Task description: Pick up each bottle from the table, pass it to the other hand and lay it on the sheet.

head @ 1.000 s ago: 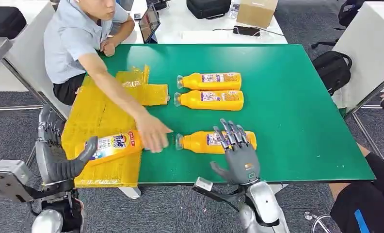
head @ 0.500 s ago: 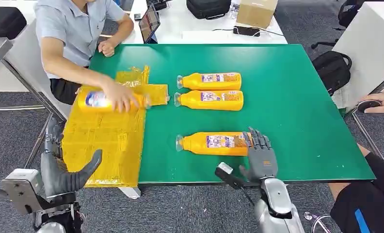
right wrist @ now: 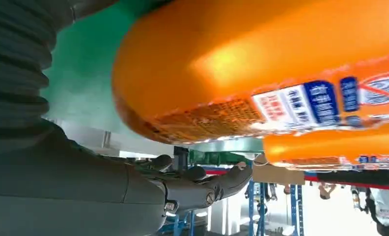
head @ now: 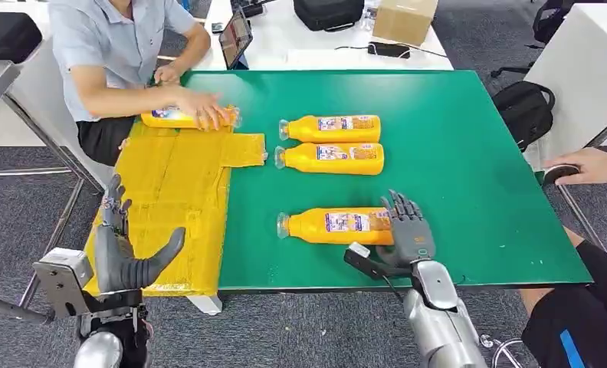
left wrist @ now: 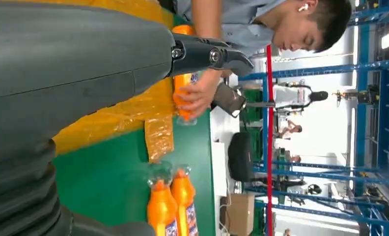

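The nearest orange bottle point(head: 335, 226) is lying with its small-print label point(head: 349, 221) facing up, so I expect to find a bigger front label hidden underneath when I turn the bottle over.
The nearest orange bottle point(head: 335, 226) lies on its side on the green table point(head: 469, 176), cap to the left. My right hand point(head: 409, 232) sits at its base end with fingers spread, holding nothing; up close the bottle point(right wrist: 261, 64) lies just past my thumb point(right wrist: 202, 187). Two more orange bottles point(head: 331, 128) point(head: 331, 157) lie side by side farther back. My left hand point(head: 124, 249) hovers open over the near left corner of the yellow sheet point(head: 178, 192). A person's hand point(head: 205, 111) presses a fourth bottle point(head: 170, 117) onto the sheet's far edge.
The person point(head: 116, 46) sits at the table's far left corner. Another person's hand point(head: 592, 165) rests at the right edge. A black backpack point(head: 526, 107) lies on the floor to the right. Behind stands a white table with a box point(head: 404, 19) and a bag.
The person carried the bottle from the near part of the sheet to its far edge. My right hand slid right to the nearest bottle's base. My left hand moved toward the sheet's corner.
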